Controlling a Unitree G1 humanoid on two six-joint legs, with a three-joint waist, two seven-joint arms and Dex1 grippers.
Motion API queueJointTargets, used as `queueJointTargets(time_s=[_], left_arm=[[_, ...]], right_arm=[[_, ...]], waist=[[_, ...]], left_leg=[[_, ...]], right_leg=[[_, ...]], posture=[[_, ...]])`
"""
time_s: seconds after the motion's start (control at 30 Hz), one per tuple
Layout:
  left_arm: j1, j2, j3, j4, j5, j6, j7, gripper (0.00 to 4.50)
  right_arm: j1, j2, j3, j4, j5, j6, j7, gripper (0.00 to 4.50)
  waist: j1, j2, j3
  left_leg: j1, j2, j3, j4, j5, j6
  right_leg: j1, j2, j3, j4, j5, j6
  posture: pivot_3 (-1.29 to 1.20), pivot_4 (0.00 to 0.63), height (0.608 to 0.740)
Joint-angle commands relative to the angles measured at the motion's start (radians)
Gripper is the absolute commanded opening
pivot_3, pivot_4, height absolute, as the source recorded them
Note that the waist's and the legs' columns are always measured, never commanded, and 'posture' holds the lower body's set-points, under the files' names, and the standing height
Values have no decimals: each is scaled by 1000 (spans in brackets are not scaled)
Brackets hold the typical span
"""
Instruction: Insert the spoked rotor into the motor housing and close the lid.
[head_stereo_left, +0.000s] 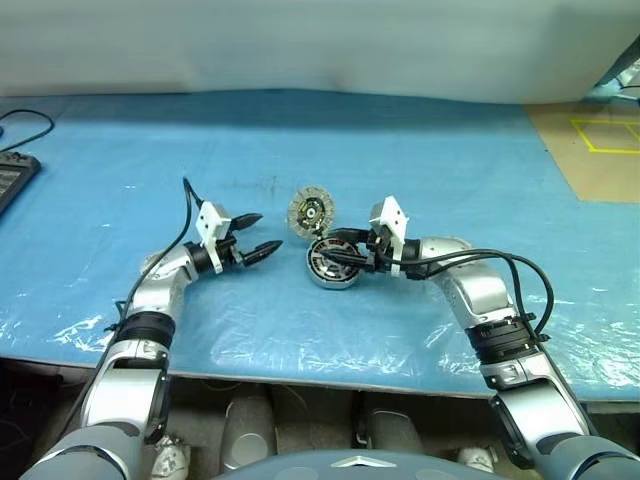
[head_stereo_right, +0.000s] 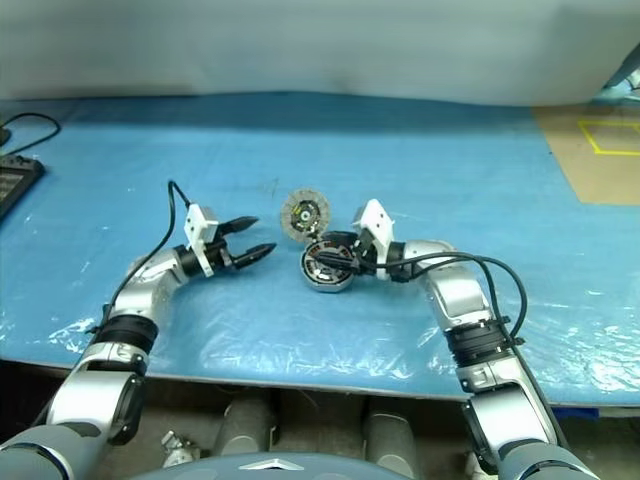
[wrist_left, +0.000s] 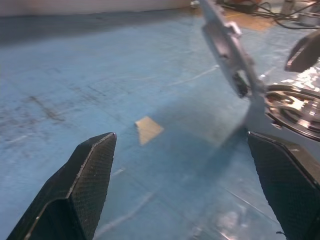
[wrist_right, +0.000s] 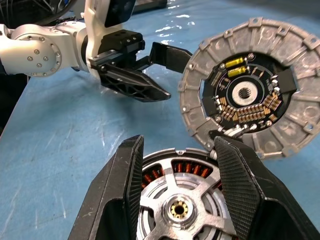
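Observation:
It's too early to move the housing away, because its lid (head_stereo_left: 311, 212) is still open. The lid's rim matches the housing's round edge (head_stereo_left: 332, 283), so the lid should close over the rotor next.
The motor housing (head_stereo_left: 328, 283) lies on the blue table just right of centre. The spoked rotor (wrist_right: 180, 207) sits inside it, copper windings showing between its silver spokes. The lid (wrist_right: 295, 120) stands tilted up from the housing's far edge, its ribbed face and dark centre turned toward the housing. My right gripper (wrist_right: 177, 150) reaches in from the right, low over the rotor. Its fingers are open on either side of the hub and hold nothing. My left gripper (head_stereo_left: 262, 235) hovers wide open a short way left of the housing, pointing at it, with nothing in it.
A small tan patch (wrist_left: 148, 130) lies on the blue plastic sheet between the left gripper and the housing. A dark device (head_stereo_left: 12, 178) with a cable sits at the far left edge. A tan area with yellow tape (head_stereo_left: 600, 150) lies at the table's far right corner.

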Motion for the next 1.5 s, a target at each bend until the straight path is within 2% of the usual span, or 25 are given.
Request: queueJointTargets(time_s=[0.03, 0.07, 0.1, 0.17, 0.23, 0.33, 0.5, 0.53, 0.7, 0.9, 1.13, 1.3, 1.5], left_arm=[[-85, 11, 4, 118, 61, -41, 89, 4402], [-109, 9, 3, 155, 76, -52, 108, 4402], [-134, 2, 7, 186, 81, -59, 124, 4209], [-172, -13, 9, 227, 87, -67, 114, 3743], [-215, -34, 8, 266, 99, -77, 130, 3077], [-276, -67, 12, 321, 115, -85, 165, 1978], [-364, -127, 10, 394, 148, -93, 227, 265], [-379, -140, 4, 406, 160, -94, 238, 37], [-437, -196, 11, 449, 175, -80, 230, 37], [-488, -255, 94, 445, 77, -9, 12, 37], [-497, -261, 147, 417, -2, 128, -237, 37], [-486, -259, 96, 386, 18, 268, -392, 37], [-441, -246, -3, 364, 96, 302, -446, 37]], right_arm=[[-21, -4, -43, -49, 32, 2, -18, 2335], [-19, -7, -47, -53, 33, 3, -22, 2335], [-15, -12, -52, -60, 34, 6, -25, 2357], [-5, -20, -62, -75, 33, 7, -36, 2364], [9, -33, -72, -95, 36, 13, -44, 2364], [32, -53, -84, -123, 42, 26, -56, 1694], [94, -89, -85, -176, 48, 46, -57, 15], [111, -99, -77, -184, 34, 39, -60, 0], [170, -125, -62, -215, 8, 42, -81, 0], [222, -132, -71, -278, 28, 67, -100, 0], [250, -139, -86, -295, 25, 67, -128, 0], [258, -144, -103, -293, 26, 62, -146, 0], [256, -153, -129, -288, 26, 59, -169, 0]], waist=[[0, 0, 0], [0, 0, 0], [0, 0, 0], [1, 0, 0], [3, 0, 0], [6, 0, 0], [7, -1, 0], [6, -1, 0], [4, -1, 0], [8, -1, 1], [9, -1, 1], [13, -1, 1], [13, -1, 1]], left_leg=[[0, 0, 0, 0, 0, 0], [0, 0, 0, 0, 0, 0], [0, 0, 0, 0, 0, 0], [-1, -1, 0, 0, 0, 0], [-1, -1, -1, 0, 1, 1], [-2, -1, -2, 0, 1, 1], [-2, -2, -3, 0, 1, 1], [-2, -2, -3, 0, 0, 0], [-2, -2, -4, 0, 0, 0], [-2, -5, -5, -1, 0, 0], [-2, -5, -5, -1, 0, 1], [-2, -5, -5, -1, 1, 1], [-2, -5, -5, -2, 1, 2]], right_leg=[[0, 0, 0, 0, 0, 0], [0, 0, 0, 0, 0, 0], [0, 0, 0, 0, 0, 1], [0, 0, 0, -1, 2, 3], [0, 0, -1, 0, 2, 3], [0, 0, -1, 0, 2, 4], [1, -1, -2, -1, 2, 4], [1, -1, -2, -1, 2, 4], [2, -1, -2, -2, 3, 5], [2, -2, -2, -3, 3, 6], [2, -2, -2, -3, 3, 5], [2, -2, -2, -4, 1, 2], [2, -3, -2, -4, 1, 2]], posture=[[0, 150, 740], [0, 150, 740], [0, 150, 740], [0, 150, 740], [0, 150, 740], [0, 150, 740], [0, 150, 740], [0, 150, 740], [0, 150, 740], [0, 150, 740], [0, 150, 740], [0, 150, 740], [0, 150, 740]])
